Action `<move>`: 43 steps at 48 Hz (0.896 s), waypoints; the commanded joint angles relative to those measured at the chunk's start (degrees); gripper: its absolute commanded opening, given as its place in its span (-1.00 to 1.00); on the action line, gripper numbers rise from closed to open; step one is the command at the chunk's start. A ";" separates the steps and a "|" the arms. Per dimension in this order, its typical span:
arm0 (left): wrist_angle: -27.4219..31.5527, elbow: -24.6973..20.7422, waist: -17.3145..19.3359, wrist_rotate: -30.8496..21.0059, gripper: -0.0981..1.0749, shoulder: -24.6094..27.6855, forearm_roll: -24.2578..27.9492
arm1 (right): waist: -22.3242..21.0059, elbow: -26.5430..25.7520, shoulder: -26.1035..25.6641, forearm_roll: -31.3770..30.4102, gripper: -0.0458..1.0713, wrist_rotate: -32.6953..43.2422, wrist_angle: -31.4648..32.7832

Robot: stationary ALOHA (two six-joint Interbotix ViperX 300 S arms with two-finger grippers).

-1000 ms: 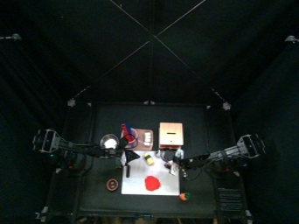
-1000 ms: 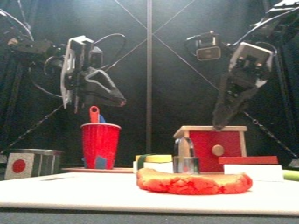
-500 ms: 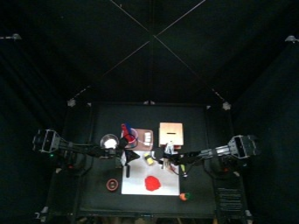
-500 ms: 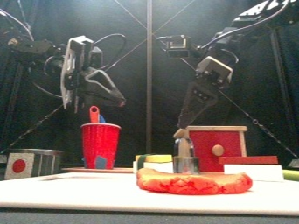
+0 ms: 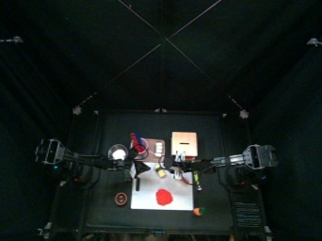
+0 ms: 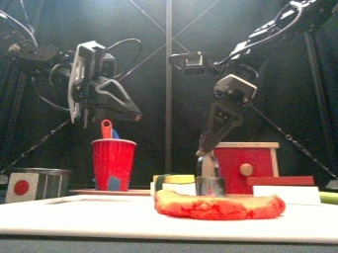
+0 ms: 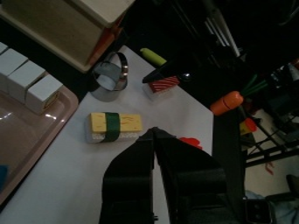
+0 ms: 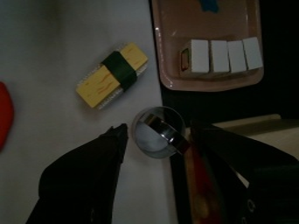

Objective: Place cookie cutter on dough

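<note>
A metal strap runs across the cookie cutter, so its open ring will follow stiffly below and frame the dough when I carry it over.
The cookie cutter, a small metal ring, stands on the white mat beside the dough, a flat bright red blob. My right gripper is open, with one jaw on each side of the cutter and not touching it. In the front view the right gripper hangs just above the cutter. The left gripper is shut and empty, raised over the table's left side.
A yellow toy egg sushi with a green band lies near the cutter. A pink tray with white blocks, a red cup, a red-fronted wooden box and a dark ring with a red centre stand around the mat.
The right arm has swung left and down, bringing its open jaws around the cutter. The left arm has not moved.
</note>
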 commanded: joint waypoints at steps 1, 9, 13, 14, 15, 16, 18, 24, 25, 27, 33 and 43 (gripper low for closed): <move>-0.44 -0.53 0.18 0.09 -0.12 -0.62 0.00 | -0.79 -3.08 -0.18 1.41 0.71 -1.32 -0.18; -0.44 -0.44 0.18 0.00 -0.12 -0.62 0.00 | -1.14 -2.90 1.58 2.29 0.71 -3.52 -0.18; -0.44 -0.44 0.09 0.00 -0.12 -0.62 0.09 | -1.49 -2.72 2.11 2.55 0.69 -4.04 -0.18; -0.44 -0.44 0.18 0.00 -0.12 -0.62 0.09 | -1.58 -2.64 2.11 2.55 0.69 -4.04 -0.18; -0.53 -0.44 0.09 0.00 -0.12 -0.62 0.09 | -1.67 -2.55 2.20 2.55 0.67 -4.04 -0.18; -0.44 -0.44 0.09 0.00 -0.12 -0.62 0.00 | -1.67 -2.46 2.20 2.55 0.67 -4.04 -0.18; -0.53 -0.44 0.18 0.00 -0.12 -0.62 0.00 | -1.93 -2.29 2.20 2.55 0.64 -4.04 -0.18; -0.53 -0.26 0.09 -0.09 -0.12 -0.62 0.00 | -1.93 -1.49 2.20 2.55 0.55 -3.96 -0.18; -0.44 -0.26 0.18 -0.09 -0.12 -0.62 0.00 | -1.93 -1.41 2.11 2.64 0.53 -3.96 -0.18; -0.44 -0.18 0.18 -0.09 -0.12 -0.62 0.00 | -1.93 -1.23 2.02 2.72 0.49 -3.96 -0.18; -0.44 0.09 0.09 -0.18 -0.12 -0.62 -0.35 | -1.58 -1.23 2.02 3.08 0.33 -4.04 -0.18; -0.44 0.09 0.09 -0.09 -0.12 -0.62 -0.88 | -1.41 -1.32 1.49 3.87 0.09 -3.96 -0.18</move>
